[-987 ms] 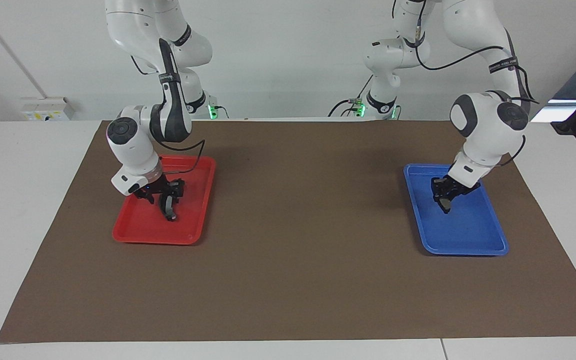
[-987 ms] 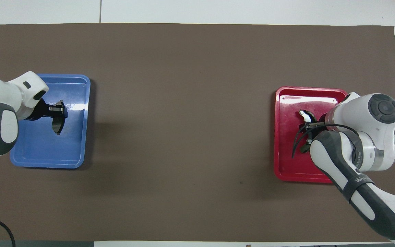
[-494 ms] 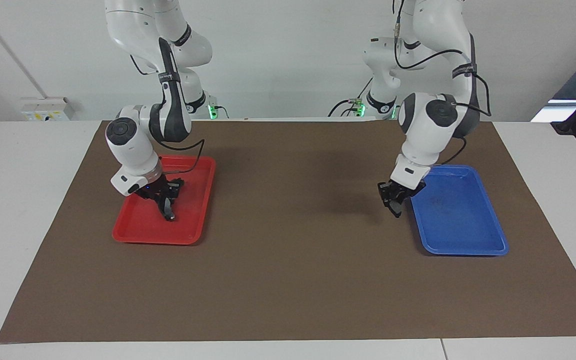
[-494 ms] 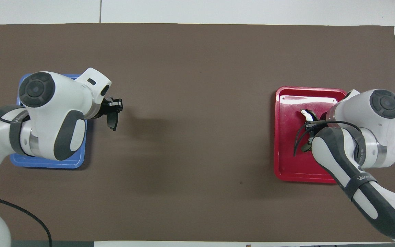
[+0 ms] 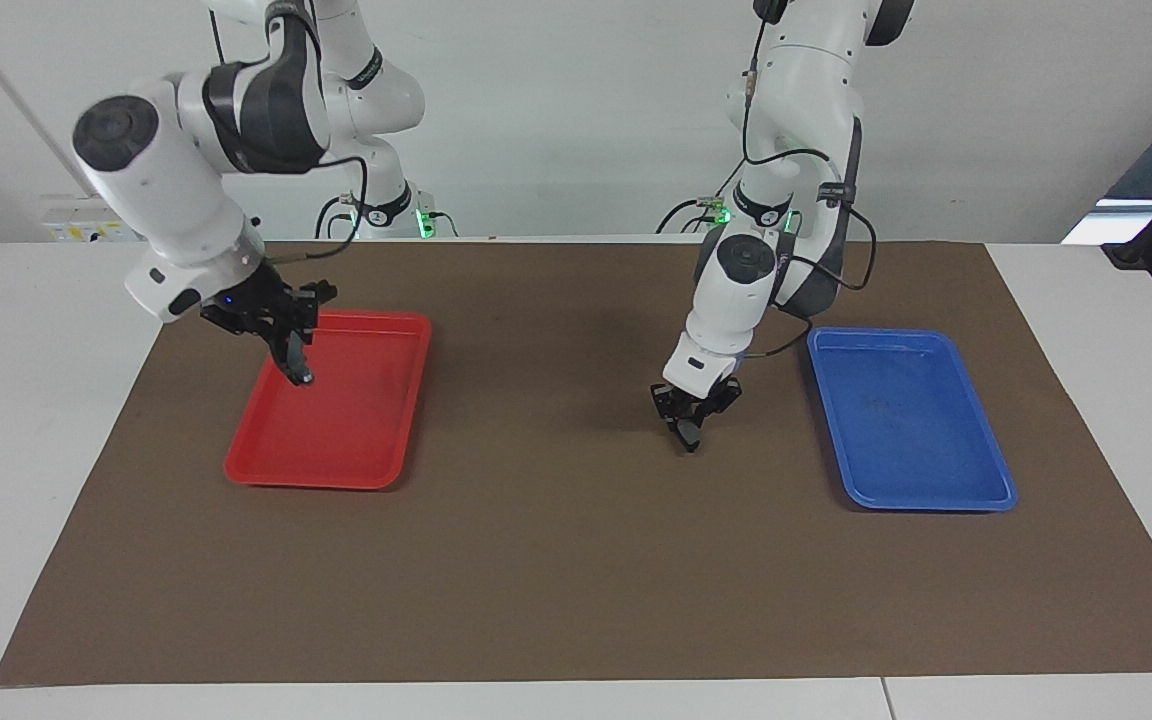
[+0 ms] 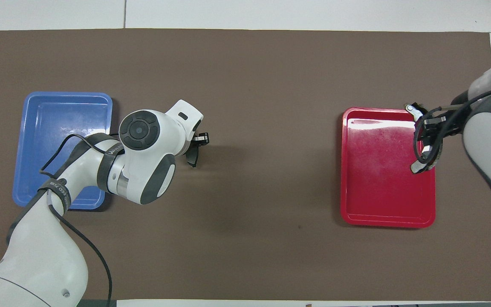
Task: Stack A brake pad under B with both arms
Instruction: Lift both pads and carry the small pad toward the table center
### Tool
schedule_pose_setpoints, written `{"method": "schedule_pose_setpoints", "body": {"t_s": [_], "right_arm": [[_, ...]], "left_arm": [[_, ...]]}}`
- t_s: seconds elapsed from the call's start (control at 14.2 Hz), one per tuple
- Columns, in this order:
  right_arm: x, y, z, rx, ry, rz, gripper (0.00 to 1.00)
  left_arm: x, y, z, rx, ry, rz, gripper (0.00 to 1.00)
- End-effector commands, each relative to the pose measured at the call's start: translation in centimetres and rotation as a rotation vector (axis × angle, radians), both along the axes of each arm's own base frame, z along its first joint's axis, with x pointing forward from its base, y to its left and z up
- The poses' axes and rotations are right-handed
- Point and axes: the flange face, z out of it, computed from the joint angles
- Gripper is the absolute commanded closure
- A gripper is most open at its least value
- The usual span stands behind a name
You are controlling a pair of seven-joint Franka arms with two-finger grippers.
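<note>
The A brake pad (image 5: 688, 434) is covered by my left gripper where B must go. Next, my left gripper puts the pad down and moves back past the blue tray (image 6: 57, 138) first.
My left gripper (image 5: 687, 420) is shut on the A brake pad (image 5: 692, 438), a short dark grey pad that hangs below the fingers. It is low over the brown mat (image 5: 556, 520), between the two trays and beside the blue tray (image 5: 911, 495). In the overhead view the left gripper (image 6: 197, 145) and pad A (image 6: 192, 158) show past the wrist. My right gripper (image 5: 286, 335) is shut on B (image 5: 297, 362), the long curved black pad, raised over the red tray (image 5: 336, 470). In the overhead view the right gripper (image 6: 432, 130) holds B (image 6: 419, 167) over the tray's edge.
The blue tray (image 6: 28, 187) at the left arm's end and the red tray (image 6: 382, 219) at the right arm's end both hold nothing. White table shows around the brown mat (image 6: 249, 234).
The left arm carried pad A out of the blue tray to the mat toward the table's middle. The right arm lifted B up off the red tray floor.
</note>
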Motion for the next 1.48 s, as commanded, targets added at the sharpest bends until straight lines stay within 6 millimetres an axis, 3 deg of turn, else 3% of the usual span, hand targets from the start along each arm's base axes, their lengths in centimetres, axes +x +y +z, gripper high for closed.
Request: {"method": "schedule_pose_setpoints", "body": {"t_s": [0.0, 0.14, 0.21, 0.35, 0.42, 0.56, 0.63, 0.99, 1.13, 1.41], "right_arm": [[0.0, 0.7, 1.6, 0.025, 0.011, 0.044, 0.95], [-0.1, 3.7, 1.5, 0.027, -0.010, 0.088, 0.95], [-0.4, 4.5, 0.2, 0.027, -0.016, 0.101, 0.95], [-0.5, 5.1, 0.4, 0.020, -0.024, 0.116, 0.95], [-1.0, 4.9, -0.2, 0.025, -0.016, 0.116, 0.95], [-1.8, 5.0, -1.2, 0.027, -0.005, 0.117, 0.95], [-1.7, 5.1, -1.2, 0.027, -0.011, 0.117, 0.95], [-1.6, 6.1, -1.4, 0.029, -0.038, 0.122, 0.95], [-1.5, 8.7, -1.3, 0.020, -0.050, 0.094, 0.95], [-0.2, 17.8, -1.7, 0.014, -0.099, 0.077, 0.96]], "left_arm": [[0.3, -1.5, -1.0, -0.002, -0.025, -0.011, 0.97], [0.0, -2.1, -1.1, -0.007, -0.036, -0.024, 0.95], [0.1, -2.1, -1.1, -0.008, -0.037, -0.026, 0.94], [-0.2, -2.4, -1.3, -0.006, -0.035, -0.033, 0.84], [-0.2, -2.7, -1.4, -0.008, -0.037, -0.039, 0.69], [-0.2, -2.7, -1.4, -0.012, -0.044, -0.037, 0.14], [-0.1, -2.8, -1.2, -0.014, -0.044, -0.038, 0.00], [0.5, -1.3, 2.0, -0.025, -0.072, -0.017, 0.00], [1.2, 1.9, 5.0, -0.007, -0.048, 0.030, 0.00], [2.4, 9.2, 10.8, 0.018, -0.017, 0.115, 0.00]]}}
